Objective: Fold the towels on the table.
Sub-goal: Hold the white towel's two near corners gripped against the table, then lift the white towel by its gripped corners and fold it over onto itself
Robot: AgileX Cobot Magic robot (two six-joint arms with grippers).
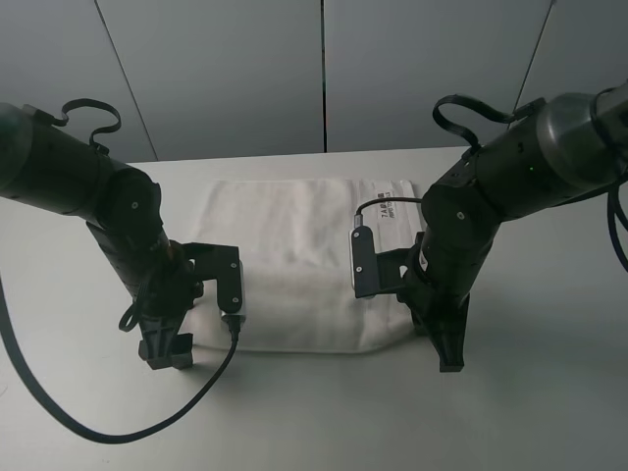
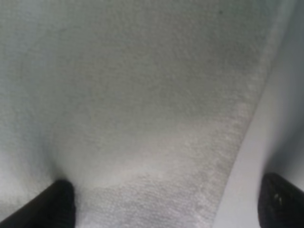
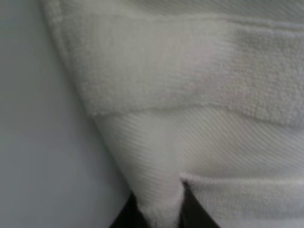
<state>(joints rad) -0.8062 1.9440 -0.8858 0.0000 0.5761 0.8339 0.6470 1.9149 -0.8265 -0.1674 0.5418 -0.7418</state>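
Note:
One near corner point(image 3: 160, 202) of the towel is pinched by my right gripper, and the other point(image 2: 199, 202) is between the open fingers of my left gripper. My left gripper should close there before both grippers fold the towel.
The white terry towel point(image 1: 294, 260) lies spread flat on the white table point(image 1: 549, 392), its small label point(image 1: 388, 211) at the far right corner. My left gripper point(image 1: 167, 353) points down at the towel's near left corner and hides it. In the left wrist view the left gripper point(image 2: 168, 204) is open, with one fingertip point(image 2: 57, 204) on the towel point(image 2: 142, 95) and the other over bare table. My right gripper point(image 1: 451, 363) is down at the near right corner. The right wrist view shows the right gripper point(image 3: 156, 216) shut on the towel's point(image 3: 190, 85) woven border, pinching it into a peak.
Bare white table point(image 1: 314, 422) stretches in front of the towel and on both sides. A grey panelled wall point(image 1: 324, 69) stands behind the table's far edge. Black cables point(image 1: 118, 427) loop from the left arm over the near table.

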